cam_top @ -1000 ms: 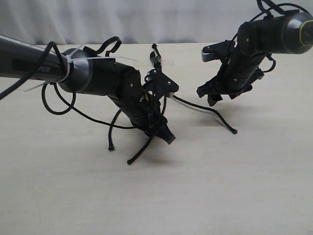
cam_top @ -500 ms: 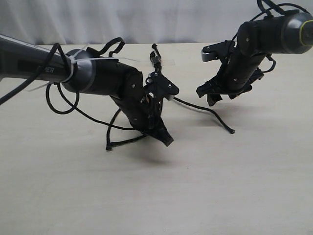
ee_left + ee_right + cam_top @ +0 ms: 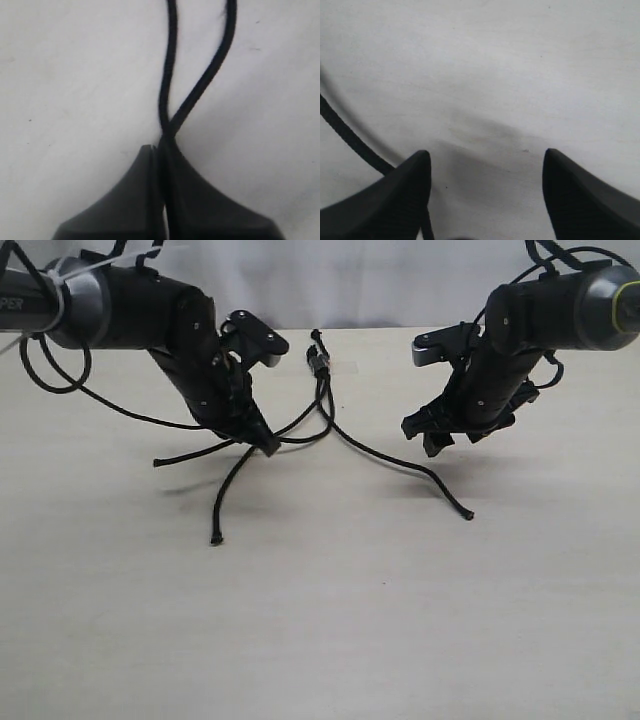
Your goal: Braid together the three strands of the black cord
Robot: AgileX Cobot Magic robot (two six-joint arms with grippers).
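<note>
I should carry the black cord with my left gripper to the middle (image 3: 308, 462) for my right gripper to take, because the cord's front strand crosses the other strand (image 3: 251, 449) far from my right gripper.
The black cord's knot (image 3: 320, 362) lies at the table's far middle, under a clear tape strip. From it the three strands fan out toward the front. The right strand (image 3: 400, 462) runs to a tip near the right arm and shows in the right wrist view as a black line (image 3: 350, 142) beside one finger. The other two strands (image 3: 230, 490) cross at my left gripper (image 3: 265, 445), ending at the left and front left. My left gripper (image 3: 159, 147) is shut on a strand (image 3: 167, 90) where the two cross. My right gripper (image 3: 425, 435) (image 3: 485, 155) hangs open over bare table.
Thick glossy cables (image 3: 60, 380) loop off the left arm at the far left. More cables (image 3: 560, 255) rise behind the right arm. A pale curtain backs the beige table (image 3: 330, 620).
My left arm has swung left and back, dragging its strand with it. The two left strand tips now lie further left. The right arm has stayed still.
</note>
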